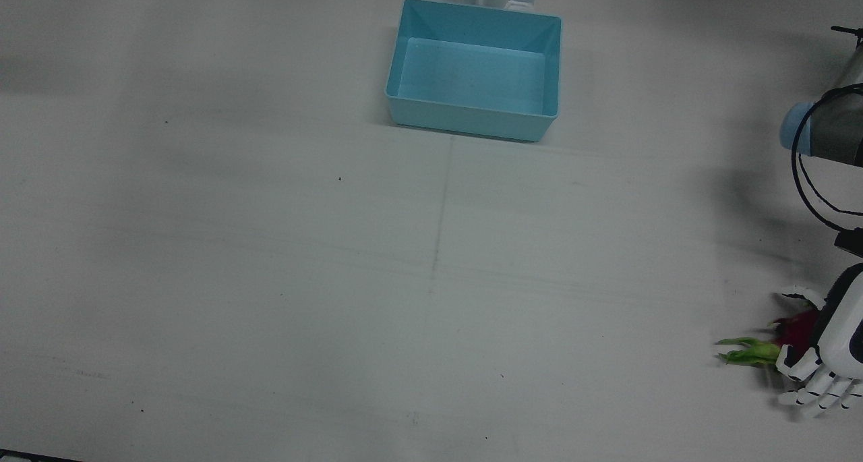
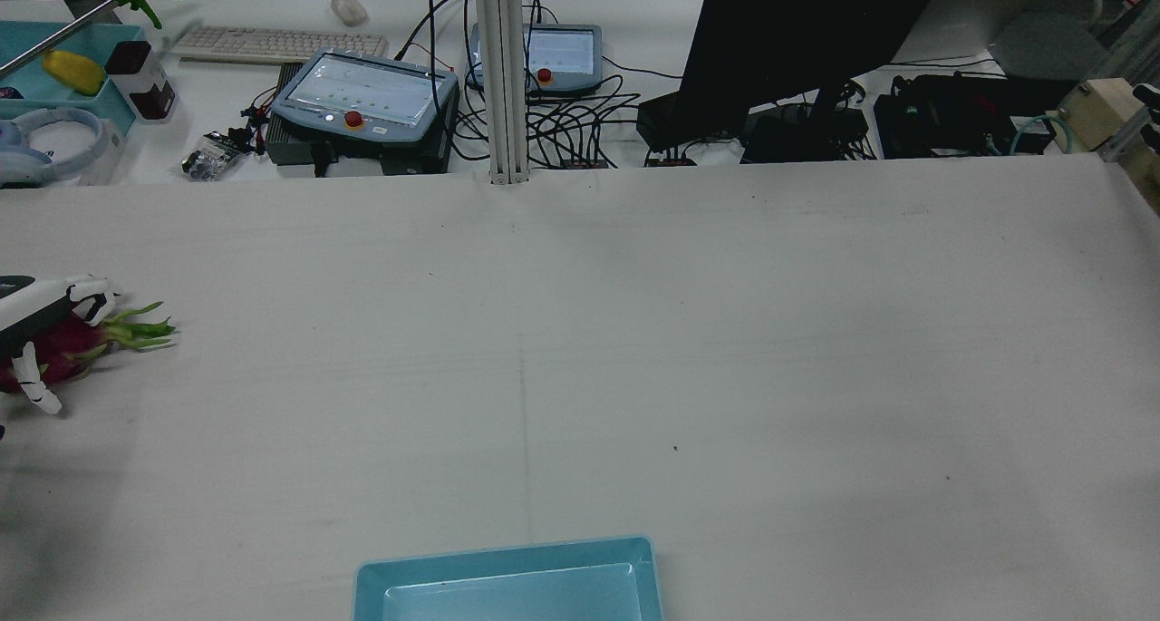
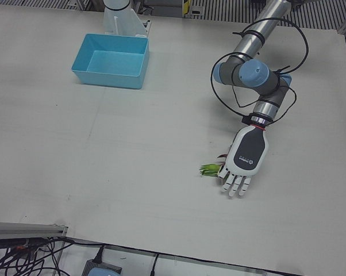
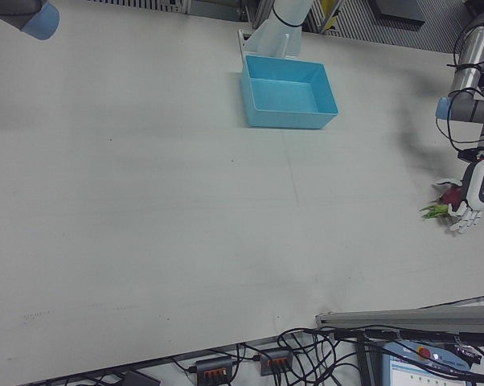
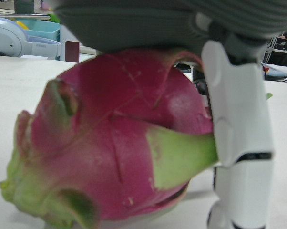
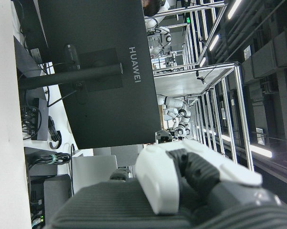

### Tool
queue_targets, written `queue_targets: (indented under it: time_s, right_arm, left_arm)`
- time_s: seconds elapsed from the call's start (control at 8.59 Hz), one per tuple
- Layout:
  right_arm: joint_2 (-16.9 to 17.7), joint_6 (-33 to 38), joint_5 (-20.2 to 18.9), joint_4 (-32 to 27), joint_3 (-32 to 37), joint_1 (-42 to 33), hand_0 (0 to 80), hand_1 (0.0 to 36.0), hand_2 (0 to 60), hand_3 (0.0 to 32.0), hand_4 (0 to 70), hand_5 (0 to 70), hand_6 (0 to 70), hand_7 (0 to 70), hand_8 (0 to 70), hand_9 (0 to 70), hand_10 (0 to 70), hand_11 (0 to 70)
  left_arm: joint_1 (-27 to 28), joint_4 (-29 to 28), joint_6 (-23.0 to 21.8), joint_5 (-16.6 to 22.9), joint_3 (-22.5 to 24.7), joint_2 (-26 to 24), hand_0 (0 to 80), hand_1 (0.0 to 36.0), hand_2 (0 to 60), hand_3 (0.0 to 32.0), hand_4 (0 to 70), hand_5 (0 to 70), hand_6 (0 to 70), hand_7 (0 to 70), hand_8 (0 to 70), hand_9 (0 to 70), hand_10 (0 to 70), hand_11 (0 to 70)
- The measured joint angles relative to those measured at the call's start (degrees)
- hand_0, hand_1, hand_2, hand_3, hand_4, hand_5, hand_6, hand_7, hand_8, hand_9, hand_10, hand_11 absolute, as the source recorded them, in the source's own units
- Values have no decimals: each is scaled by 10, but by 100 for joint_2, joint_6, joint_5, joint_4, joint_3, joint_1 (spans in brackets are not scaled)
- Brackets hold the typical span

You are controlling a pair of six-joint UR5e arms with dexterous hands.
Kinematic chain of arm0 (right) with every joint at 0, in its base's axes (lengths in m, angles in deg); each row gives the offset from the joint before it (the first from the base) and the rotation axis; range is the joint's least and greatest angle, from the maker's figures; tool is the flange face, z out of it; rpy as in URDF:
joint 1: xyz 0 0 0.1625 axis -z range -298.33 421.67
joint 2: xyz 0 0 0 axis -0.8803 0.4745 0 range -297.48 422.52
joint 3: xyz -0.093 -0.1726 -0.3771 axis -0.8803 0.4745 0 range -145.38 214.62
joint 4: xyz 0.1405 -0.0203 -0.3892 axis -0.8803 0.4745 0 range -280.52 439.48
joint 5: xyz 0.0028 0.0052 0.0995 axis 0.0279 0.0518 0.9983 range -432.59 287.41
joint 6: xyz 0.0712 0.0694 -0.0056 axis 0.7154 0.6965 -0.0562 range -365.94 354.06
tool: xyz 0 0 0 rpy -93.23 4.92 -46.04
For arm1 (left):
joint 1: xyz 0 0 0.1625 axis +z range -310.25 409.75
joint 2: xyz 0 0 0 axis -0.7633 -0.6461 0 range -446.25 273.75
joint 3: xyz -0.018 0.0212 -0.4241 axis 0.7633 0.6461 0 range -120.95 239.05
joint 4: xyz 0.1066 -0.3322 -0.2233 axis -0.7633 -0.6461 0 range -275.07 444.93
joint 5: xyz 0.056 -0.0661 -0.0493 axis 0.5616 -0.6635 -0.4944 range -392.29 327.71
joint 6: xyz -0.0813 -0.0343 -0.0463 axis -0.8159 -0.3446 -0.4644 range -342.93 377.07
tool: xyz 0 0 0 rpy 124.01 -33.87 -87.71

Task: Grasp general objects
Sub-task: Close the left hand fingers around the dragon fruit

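I expect the green leaf tips [image 1: 754, 351] to stay spread when I carry the pink dragon fruit, because they stick out in a fan [image 1: 730, 350] past it.
A pink dragon fruit [image 1: 799, 327] with green leaf tips lies on the white table well in from the edge, on the robot's left side. My left hand [image 1: 832, 340] is down at the table, palm-down over it, half-closed, fingers [image 1: 819, 388] on one side of the fruit and the thumb on its other side. From the left-front view the left hand [image 3: 246, 156] covers most of the fruit [image 3: 210, 169]. The left hand view is filled by the fruit [image 5: 115, 138] just under the palm, a white finger [image 5: 239, 133] beside it. Of my right hand [image 6: 181, 191] only a bit of palm and finger shows.
An empty light-blue bin [image 1: 472, 121] stands near the robot's base, mid-table. Beyond the table's far edge are teach pendants [image 2: 362, 104], a keyboard [image 2: 272, 45], a monitor [image 2: 797, 32] and cables. An aluminium post [image 2: 507, 77] rises at that edge.
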Motion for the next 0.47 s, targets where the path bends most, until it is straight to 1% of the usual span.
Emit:
queue_targets:
  time_s: [0.12, 0.23, 0.35, 0.47]
  right_arm:
    - [-1, -2, 0, 0, 0, 0, 0, 0, 0, 0, 0, 0, 0, 0, 0, 0, 0, 0]
    - [-1, -2, 0, 2, 0, 0, 0, 0, 0, 0, 0, 0, 0, 0, 0, 0, 0, 0]
    - [0, -3, 0, 4, 0, 0, 0, 0, 0, 0, 0, 0, 0, 0, 0, 0, 0, 0]
    - [0, -3, 0, 5, 0, 0, 0, 0, 0, 0, 0, 0, 0, 0, 0, 0, 0, 0]
  left_arm:
    - [-7, 62, -1, -71, 13, 10, 565, 360, 600, 194, 0, 700, 137, 509, 266, 250, 230, 364]
    - [-14, 130, -5, -170, 33, 19, 645, 360, 600, 214, 0, 700, 175, 597, 323, 334, 270, 423]
    - [-19, 178, -5, -254, 49, 25, 764, 360, 600, 168, 0, 700, 232, 697, 385, 419, 307, 473]
    - [-21, 198, -7, -330, 60, 28, 800, 360, 600, 64, 0, 700, 320, 700, 460, 522, 377, 563]
